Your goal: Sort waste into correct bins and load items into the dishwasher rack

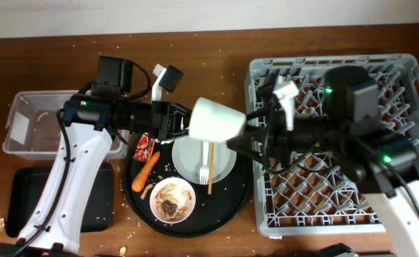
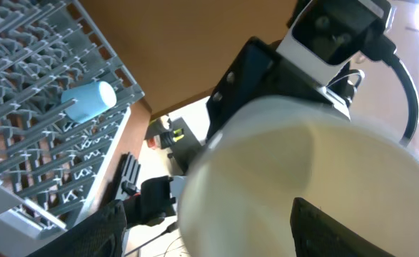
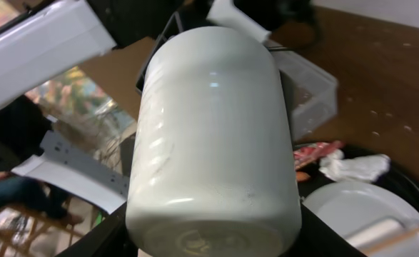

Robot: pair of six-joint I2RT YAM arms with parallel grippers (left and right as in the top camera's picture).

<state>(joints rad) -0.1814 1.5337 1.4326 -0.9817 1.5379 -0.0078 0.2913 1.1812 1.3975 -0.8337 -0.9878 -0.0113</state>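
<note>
The dishwasher rack point(image 1: 305, 191) is on my right gripper's side, far from my left gripper at the white cup's rim point(image 1: 198, 118), so my right gripper should take the cup there.
The white cup point(image 1: 216, 120) hangs on its side in the air above the round tray, between both grippers. My right gripper point(image 1: 248, 139) is shut on its base, with a finger pressed on each side in the right wrist view point(image 3: 216, 246). My left gripper point(image 1: 184, 123) is at the cup's rim; in the left wrist view point(image 2: 209, 232) a gap shows between one finger and the cup wall, so it is open. The light-blue cup point(image 2: 88, 100) lies in the grey dishwasher rack point(image 1: 409, 71). The plate point(image 1: 191, 160) carries the fork point(image 1: 203, 168) and the chopstick point(image 1: 210, 178).
The round black tray point(image 1: 134, 207) also holds the smeared bowl point(image 1: 172, 200), carrot point(image 1: 145, 173), red wrapper point(image 1: 145, 146), pale scraps point(image 1: 148, 190) and the white tissue point(image 3: 352, 168). The clear tub point(image 1: 23, 121) and flat black tray point(image 1: 23, 200) stand at the left.
</note>
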